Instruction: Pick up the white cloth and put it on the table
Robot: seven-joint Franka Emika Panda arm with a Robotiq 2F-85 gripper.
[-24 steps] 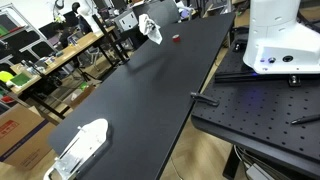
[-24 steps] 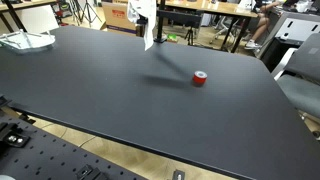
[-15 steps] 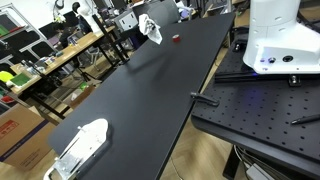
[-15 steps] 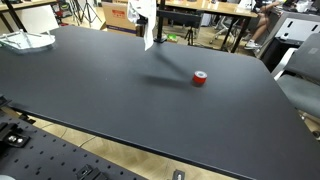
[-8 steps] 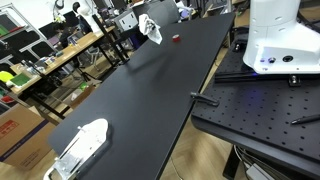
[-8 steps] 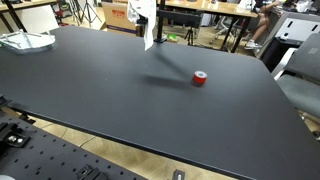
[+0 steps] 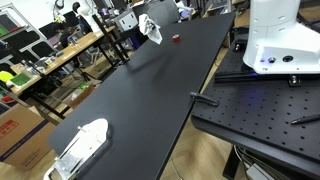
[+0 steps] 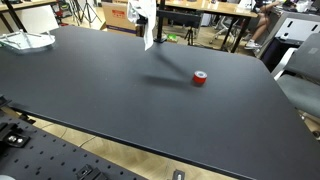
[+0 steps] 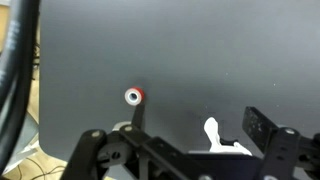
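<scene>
The white cloth (image 7: 148, 26) will fall open into a longer hanging drape when the gripper lifts it, because it is bunched small with a limp end trailing (image 7: 155, 38).
The white cloth (image 7: 150, 28) (image 8: 147, 26) hangs over something dark at the far end of the black table (image 7: 150, 100) (image 8: 100, 95), not held by my open gripper (image 7: 146, 17) (image 8: 143, 8). In the wrist view the gripper (image 9: 195, 118) has its fingers set wide apart. There the cloth (image 9: 222, 140) sits between them, close against the right finger (image 9: 256, 125) and not spanning the gap. The cloth's lower edge stays clear of the tabletop in both exterior views.
A red tape roll (image 8: 200, 78) (image 7: 177, 39) (image 9: 133, 96) lies on the table near the cloth. A white flat object (image 7: 80, 148) (image 8: 25, 41) rests at the opposite end. The white robot base (image 7: 280, 35) stands on a perforated plate (image 7: 260, 110). Cluttered benches (image 7: 50, 60) line one side.
</scene>
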